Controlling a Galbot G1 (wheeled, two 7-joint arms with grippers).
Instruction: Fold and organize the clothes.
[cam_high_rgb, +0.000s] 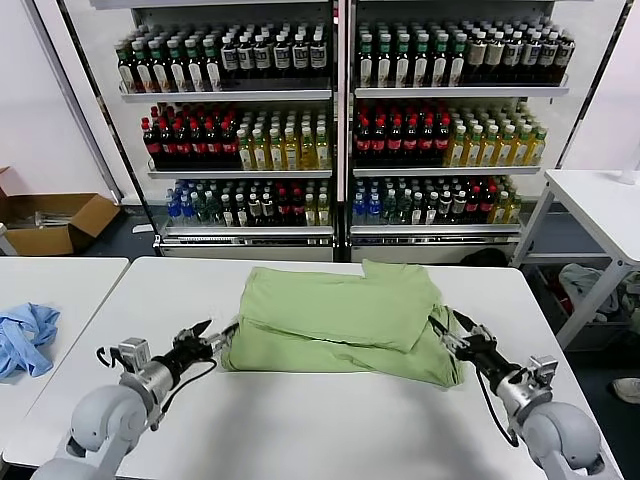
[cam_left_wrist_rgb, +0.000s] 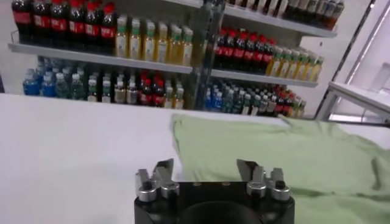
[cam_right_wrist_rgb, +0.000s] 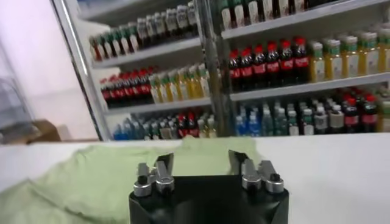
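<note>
I should pinch the light green polo shirt by its near corner (cam_high_rgb: 228, 366) with my left gripper and help my right gripper pull it closer, because the shirt is lying near the table's far edge.
The light green polo shirt (cam_high_rgb: 340, 318) lies partly folded on the white table (cam_high_rgb: 320, 420), its upper half doubled over the lower; buttons and chest print are hidden. My left gripper (cam_high_rgb: 218, 334) is open at the shirt's left edge, just off the cloth. My right gripper (cam_high_rgb: 445, 328) is open at the shirt's right edge. In the left wrist view the shirt (cam_left_wrist_rgb: 274, 152) spreads ahead of the open gripper (cam_left_wrist_rgb: 206, 170). In the right wrist view the shirt (cam_right_wrist_rgb: 116, 173) lies ahead of the open gripper (cam_right_wrist_rgb: 200, 163).
A light blue cloth (cam_high_rgb: 25, 338) lies on the neighbouring table at left. Drink shelves (cam_high_rgb: 340, 130) stand behind the table. Another white table (cam_high_rgb: 600, 200) is at the right, a cardboard box (cam_high_rgb: 50, 222) on the floor at left.
</note>
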